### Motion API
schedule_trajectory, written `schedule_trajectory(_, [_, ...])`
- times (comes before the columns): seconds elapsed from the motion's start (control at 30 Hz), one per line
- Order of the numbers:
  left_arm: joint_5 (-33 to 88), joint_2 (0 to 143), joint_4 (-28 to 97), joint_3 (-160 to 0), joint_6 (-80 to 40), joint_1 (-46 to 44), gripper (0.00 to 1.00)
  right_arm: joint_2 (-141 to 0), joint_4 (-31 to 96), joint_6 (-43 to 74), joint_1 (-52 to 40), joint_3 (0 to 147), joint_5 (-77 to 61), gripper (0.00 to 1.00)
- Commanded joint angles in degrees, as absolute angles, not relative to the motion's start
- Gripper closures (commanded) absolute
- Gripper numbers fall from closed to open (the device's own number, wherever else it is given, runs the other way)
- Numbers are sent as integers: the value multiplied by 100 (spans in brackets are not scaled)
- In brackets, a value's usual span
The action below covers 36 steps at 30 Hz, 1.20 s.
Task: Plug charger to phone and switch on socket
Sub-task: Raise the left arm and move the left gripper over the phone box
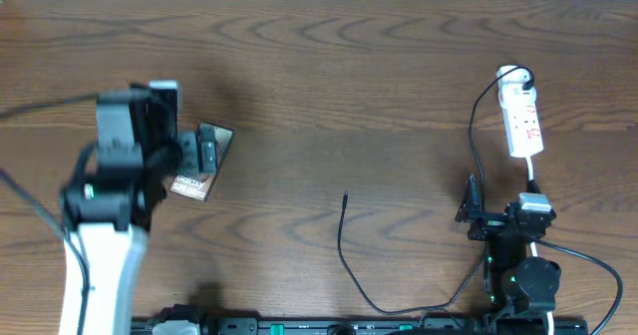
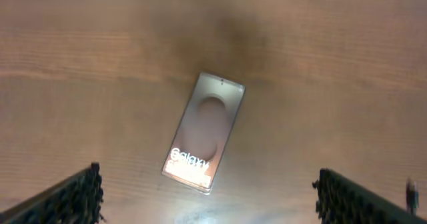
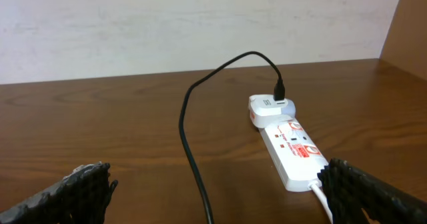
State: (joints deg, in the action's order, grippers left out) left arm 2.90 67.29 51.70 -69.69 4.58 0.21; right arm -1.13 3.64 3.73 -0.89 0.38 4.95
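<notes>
The phone (image 2: 203,133) lies at an angle to my left gripper's open fingers, so before going down I should line that gripper up with the phone's long sides (image 2: 227,141).
The phone (image 1: 202,166) lies flat at the left of the table, a dark slab with white "Galaxy" lettering; in the left wrist view the phone (image 2: 203,134) shows a round brownish mark. My left gripper (image 1: 171,141) hovers open above it, the left gripper (image 2: 207,173) holding nothing. The charger (image 1: 341,237) is a thin black cable with its plug tip (image 1: 345,197) loose mid-table. It loops right and up to the white socket (image 1: 523,121). My right gripper (image 1: 501,203) stands open just short of the socket (image 3: 293,147), with the charger (image 3: 190,144) running between its fingers, untouched.
A white adapter (image 3: 267,109) sits in the far end of the socket with the black cable plugged into it. A white cord (image 1: 535,170) leaves the socket's near end towards the right arm. A black rail (image 1: 359,326) runs along the front edge.
</notes>
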Motion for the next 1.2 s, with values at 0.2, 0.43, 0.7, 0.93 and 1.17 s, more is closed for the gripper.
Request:
schedule_trajectory(0.2, [318,8416,6726,-8691,1118,30,2,-115,386,423,-117,32,545,1])
schedule_trajectory(0.43, [322,9037,7207,-8799,1197,213,2,-115,386,423,-117,32,543,1])
schedule_trajectory(0.7, [327,9179,6958,-8799,1197,235,2,-113,386,423,-117,32,543,1])
schedule_trajectory(0.93, [362,9179,6845,-8799,1197,235,87,-115,386,423,-117,32,543,1])
schedule_trajectory(1.17, [364,9179,6807,-8799,1194,235,1,-115,386,423,-117,32,543,1])
